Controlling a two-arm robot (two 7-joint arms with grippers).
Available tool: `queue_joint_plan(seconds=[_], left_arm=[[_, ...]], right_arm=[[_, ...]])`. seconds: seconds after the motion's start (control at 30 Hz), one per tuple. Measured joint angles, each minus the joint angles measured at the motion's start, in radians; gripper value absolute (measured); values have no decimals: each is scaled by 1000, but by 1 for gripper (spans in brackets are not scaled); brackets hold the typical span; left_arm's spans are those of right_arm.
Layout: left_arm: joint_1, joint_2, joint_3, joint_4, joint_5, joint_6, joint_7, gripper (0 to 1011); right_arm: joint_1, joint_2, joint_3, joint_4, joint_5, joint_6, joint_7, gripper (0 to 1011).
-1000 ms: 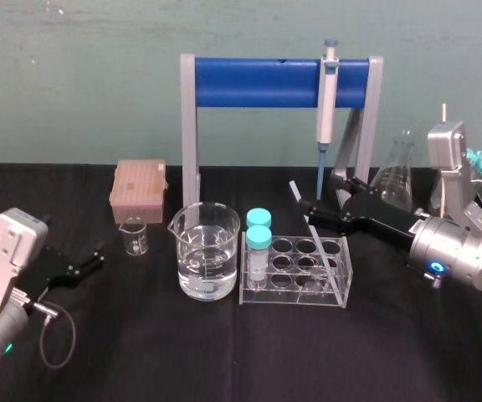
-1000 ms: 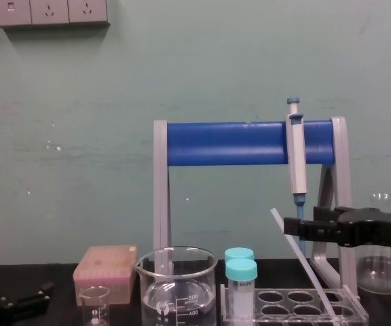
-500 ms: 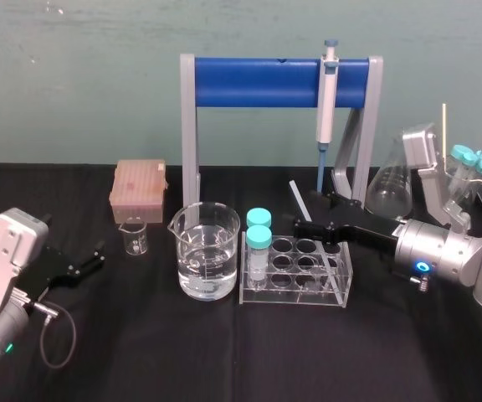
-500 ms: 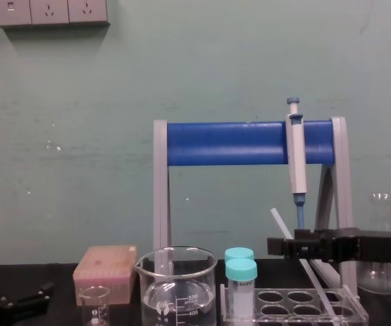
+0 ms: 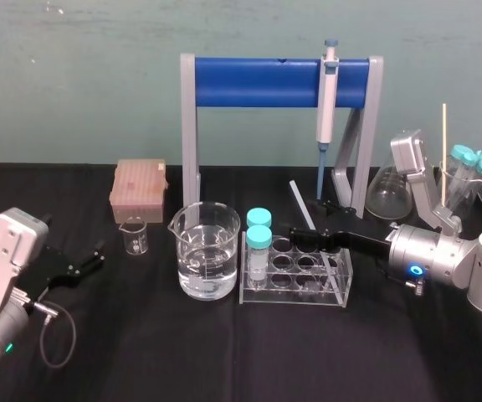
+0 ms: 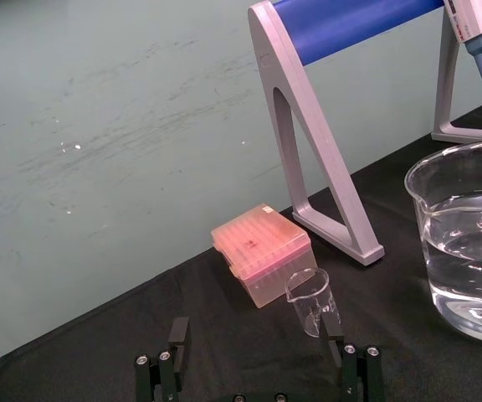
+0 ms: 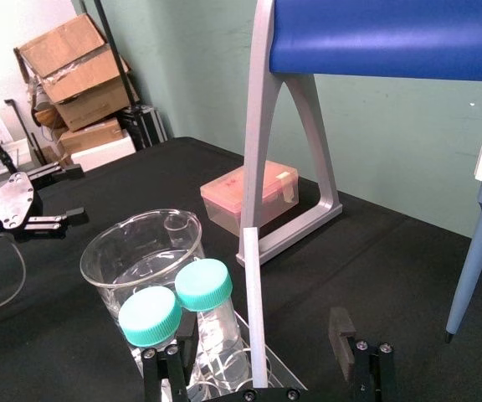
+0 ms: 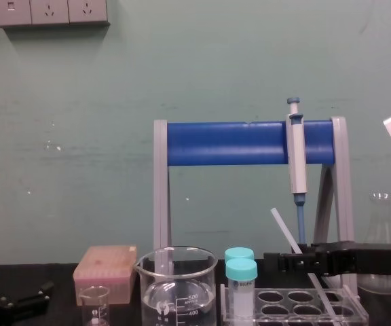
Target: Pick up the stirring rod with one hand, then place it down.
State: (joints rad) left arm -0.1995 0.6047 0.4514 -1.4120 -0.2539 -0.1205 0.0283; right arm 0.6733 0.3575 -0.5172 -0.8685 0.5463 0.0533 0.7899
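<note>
The stirring rod (image 8: 290,238) is leaning in a much wider rack hole (image 8: 338,311), so I expect it to slip out freely and leave the rack behind when the robot lifts.
The stirring rod (image 5: 310,224) is a thin whitish glass stick leaning in the clear tube rack (image 5: 334,296), its top tilted back and to the left. In the chest view the stirring rod (image 8: 290,241) slants up out of the rack. My right gripper (image 5: 310,220) reaches in from the right at mid-rod height. It is open, one finger on each side of the rod, neither touching. The right wrist view shows the rod (image 7: 253,293) standing between the spread fingers (image 7: 339,325). My left gripper (image 5: 94,258) rests open at the table's left.
A beaker of water (image 5: 207,251) and two teal-capped tubes (image 5: 258,228) stand just left of the rod. The blue-barred stand (image 5: 258,81) with the hanging pipette (image 5: 327,92) rises behind. A pink tip box (image 5: 138,188), a small beaker (image 5: 134,236) and a flask (image 5: 396,180) stand around.
My right gripper has come down and forward to the left, and now straddles the rod lower on its length. Rod and left arm have not moved.
</note>
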Motion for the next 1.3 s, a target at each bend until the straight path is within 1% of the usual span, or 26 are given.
queue_joint_plan(seconds=[0.4, 0.53, 0.63, 0.67, 0.77, 0.83, 0.87, 0.97, 1.0, 1.07, 1.1, 1.13, 1.17, 1.3], left_arm=[[0, 0, 0, 0, 0, 0, 0, 1000], [0, 0, 0, 0, 0, 0, 0, 1000], [0, 0, 0, 0, 0, 0, 0, 1000], [0, 0, 0, 0, 0, 0, 0, 1000], [0, 0, 0, 0, 0, 0, 0, 1000], [0, 0, 0, 0, 0, 0, 0, 1000], [0, 0, 0, 0, 0, 0, 0, 1000], [0, 0, 0, 0, 0, 0, 0, 1000], [0, 0, 0, 0, 0, 0, 0, 1000], [0, 0, 0, 0, 0, 0, 0, 1000], [0, 0, 0, 0, 0, 0, 0, 1000], [0, 0, 0, 0, 0, 0, 0, 1000], [0, 0, 0, 0, 0, 0, 0, 1000], [0, 0, 0, 0, 0, 0, 0, 1000]], right_arm=[[-1, 1, 1, -4, 0, 0, 0, 994], [-2, 1, 2, -4, 1, -1, 0, 920], [-2, 1, 2, -5, 1, -1, 0, 840], [-2, 2, 2, -5, 1, -1, 0, 788], [-2, 2, 2, -5, 1, -1, 0, 735], [-2, 2, 2, -5, 1, -1, 0, 656], [-2, 2, 2, -5, 1, -1, 0, 595], [-2, 2, 2, -6, 1, -1, 0, 537], [-2, 2, 2, -6, 1, -1, 0, 479], [-2, 2, 2, -6, 1, -1, 1, 433], [-2, 2, 2, -6, 1, -1, 1, 369], [-2, 2, 2, -6, 1, -1, 1, 347], [-2, 2, 2, -6, 1, -1, 1, 347], [-2, 2, 2, -6, 1, -1, 1, 190]])
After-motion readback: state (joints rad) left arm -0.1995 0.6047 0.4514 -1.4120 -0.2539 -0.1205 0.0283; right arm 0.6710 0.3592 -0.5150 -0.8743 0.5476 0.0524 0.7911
